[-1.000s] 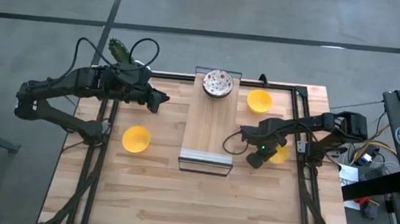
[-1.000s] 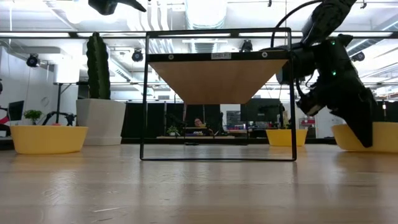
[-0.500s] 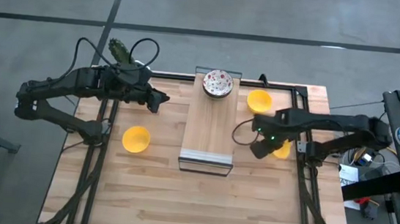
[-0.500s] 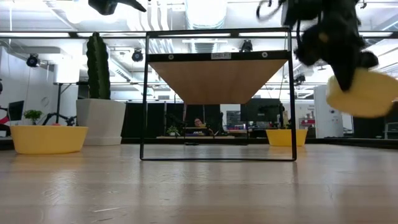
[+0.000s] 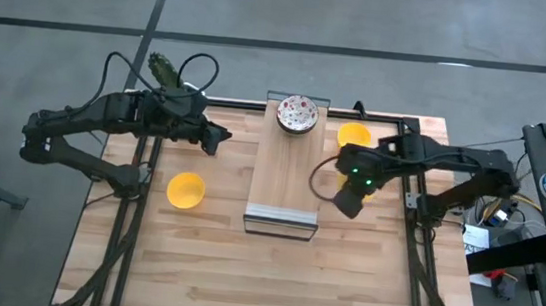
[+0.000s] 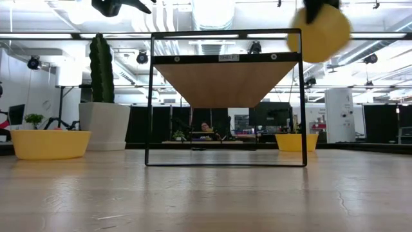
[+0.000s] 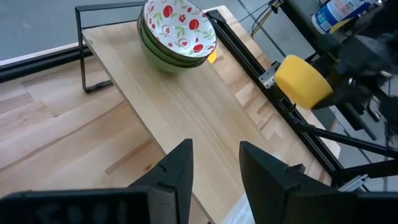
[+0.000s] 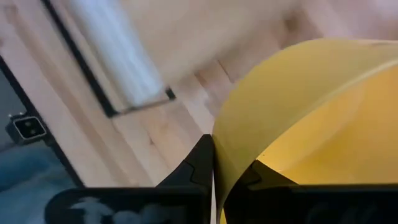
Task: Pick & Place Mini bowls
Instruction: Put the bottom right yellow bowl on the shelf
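The yellow bowl [image 6: 325, 37] is as high as the shelf's top, and the shelf's near half [image 5: 285, 181] is clear. My right gripper carries on carrying the bowl there until it sits flat.
My right gripper [image 8: 227, 167] is shut on a plain yellow mini bowl [image 5: 363, 186], held high above the table's right half beside a raised wooden shelf [image 5: 285, 179]; the low view shows this bowl [image 6: 318, 32] up at shelf-top height. A stack of floral mini bowls [image 5: 297, 113] stands on the shelf's far end. One yellow bowl [image 5: 353, 135] sits on the table's far right, another [image 5: 185, 190] on its left half. My left gripper [image 7: 214, 167] hovers open over the table's far left part, touching nothing. My right gripper pinches the yellow bowl's wall at the rim [image 8: 219, 146], one finger [image 8: 198, 167] outside the bowl and the other [image 8: 256, 177] inside it. The bowl is lifted clear of the table and tilted, as the left wrist view shows [image 7: 301, 81].
The shelf is a wooden board on a black wire frame [image 6: 225, 96], standing mid-table. A white planter with a cactus [image 6: 103, 116] stands at the far left. A black frame rail [image 5: 413, 177] runs along the table's right edge. Bare wood lies near the front.
My right gripper has lifted the yellow bowl off the table's right side, carrying it up and toward the shelf and the far edge. The bowl went from resting on the wood to shelf-top height and has tipped. The left arm kept still.
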Robot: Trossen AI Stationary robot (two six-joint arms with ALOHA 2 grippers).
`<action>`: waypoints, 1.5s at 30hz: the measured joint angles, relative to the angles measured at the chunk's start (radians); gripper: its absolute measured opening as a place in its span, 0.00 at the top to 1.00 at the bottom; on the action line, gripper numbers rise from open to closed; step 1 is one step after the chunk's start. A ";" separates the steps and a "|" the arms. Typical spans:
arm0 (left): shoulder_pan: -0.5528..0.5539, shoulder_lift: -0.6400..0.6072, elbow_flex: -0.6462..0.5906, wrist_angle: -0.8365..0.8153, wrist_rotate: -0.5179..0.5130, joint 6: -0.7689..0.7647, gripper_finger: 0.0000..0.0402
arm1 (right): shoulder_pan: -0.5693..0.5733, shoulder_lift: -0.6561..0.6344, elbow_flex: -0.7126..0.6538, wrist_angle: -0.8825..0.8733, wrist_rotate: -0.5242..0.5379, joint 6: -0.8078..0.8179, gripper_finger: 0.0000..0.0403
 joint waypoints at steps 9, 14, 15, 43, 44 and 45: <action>0.000 0.000 -0.001 0.000 0.001 -0.013 0.70 | 0.019 0.325 0.394 -0.025 0.030 -0.158 0.98; 0.000 0.000 -0.001 0.000 0.025 -0.012 0.70 | 0.002 0.510 0.592 -0.058 0.037 -0.133 0.98; -0.002 0.000 -0.001 0.000 0.026 -0.012 0.70 | -0.001 0.544 0.630 -0.066 0.037 -0.140 0.98; -0.002 -0.011 -0.001 -0.001 0.063 -0.010 0.70 | -0.031 0.758 0.751 -0.087 -0.004 -0.160 0.94; -0.002 -0.011 -0.001 -0.001 0.063 -0.010 0.70 | -0.031 0.759 0.751 -0.079 -0.008 -0.159 0.92; -0.002 -0.011 -0.001 -0.001 0.063 -0.010 0.70 | -0.031 0.760 0.751 -0.078 -0.015 -0.160 0.89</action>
